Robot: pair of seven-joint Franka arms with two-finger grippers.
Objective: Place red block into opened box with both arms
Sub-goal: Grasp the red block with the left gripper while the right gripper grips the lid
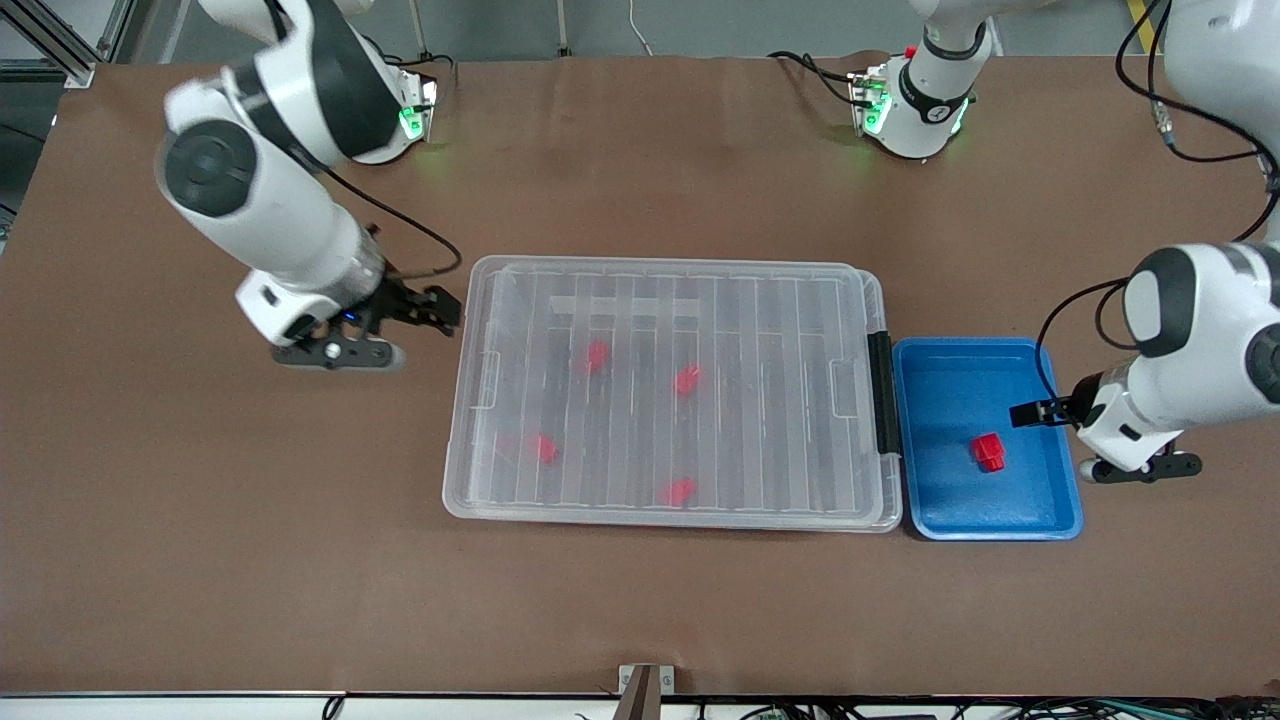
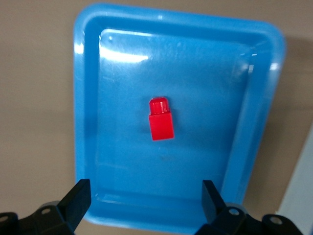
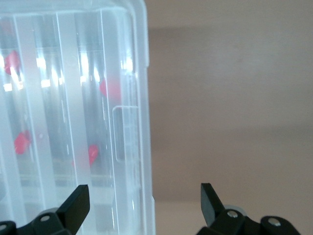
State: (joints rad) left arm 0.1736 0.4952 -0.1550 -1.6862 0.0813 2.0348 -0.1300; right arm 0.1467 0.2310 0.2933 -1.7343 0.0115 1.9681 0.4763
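Note:
The box's lid (image 1: 666, 396) is lying flat and reaches up to the black handle strip (image 1: 884, 392). It will slide level along the box when I pull it.
The red block (image 1: 988, 452) (image 2: 161, 120) lies alone in the blue tray (image 1: 930, 500) (image 2: 83, 98). My left gripper (image 1: 1045, 420) (image 2: 146, 188) hovers open over the tray's rim toward the left arm's end, with nothing between its fingers. The box (image 1: 480, 300) (image 3: 139, 58) stands beside the tray, its ribbed translucent lid (image 1: 760, 400) lying flat on it and its black handle strip (image 1: 880, 392) toward the tray. At the box's short edge toward the right arm's end, my right gripper (image 1: 435, 310) (image 3: 144, 193) is open and holds nothing.
Several other small red blocks (image 1: 596, 355) show through the lid inside the box. Bare brown table (image 1: 640, 600) surrounds box and tray. Both arm bases (image 1: 915, 110) stand along the table's edge farthest from the front camera.

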